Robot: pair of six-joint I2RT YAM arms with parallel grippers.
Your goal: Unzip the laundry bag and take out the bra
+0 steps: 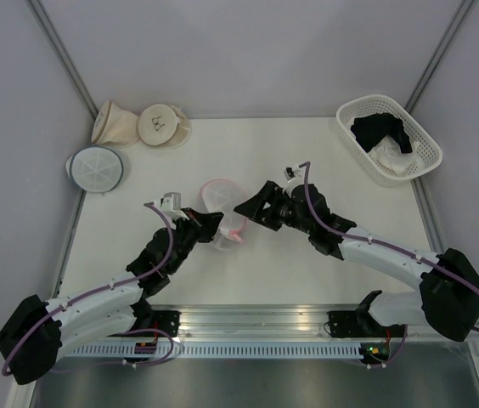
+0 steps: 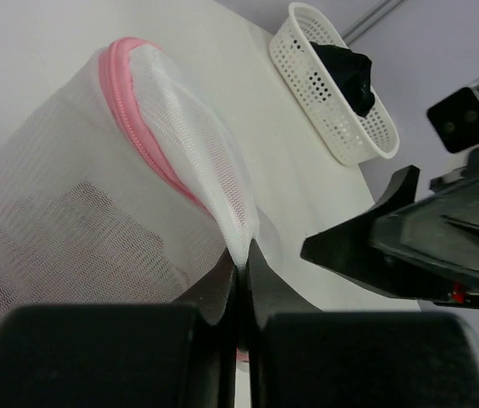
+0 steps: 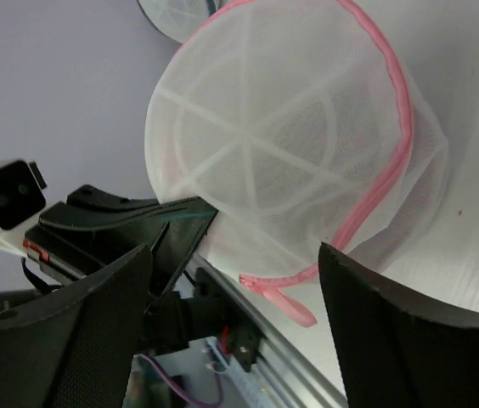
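Next, I take the zipper's pink pull tab with my right gripper before my left gripper opens, because my left gripper holds a mesh fold (image 2: 233, 219) while the pull tab hangs loose.
The laundry bag (image 1: 222, 202), a white mesh dome with a pink zipper rim, stands tilted at the middle of the table. My left gripper (image 1: 217, 223) is shut on a fold of its white mesh (image 2: 238, 231) at the near side. My right gripper (image 1: 250, 201) is open just to the right of the bag, with the bag (image 3: 282, 144) ahead between its fingers (image 3: 409, 331). The pink zipper end with its flat pull tab (image 3: 289, 303) hangs at the bag's lower edge, untouched. Any contents are hidden; only the bag's own seams and rim show through the mesh.
A white basket (image 1: 426, 149) at the back right holds a black garment (image 1: 381, 130) and a white cloth (image 1: 394, 160). Two beige pouches (image 1: 161, 125) and a white pouch with a grey-blue rim (image 1: 95, 167) lie at the back left. The metal rail (image 1: 256, 319) runs along the near edge.
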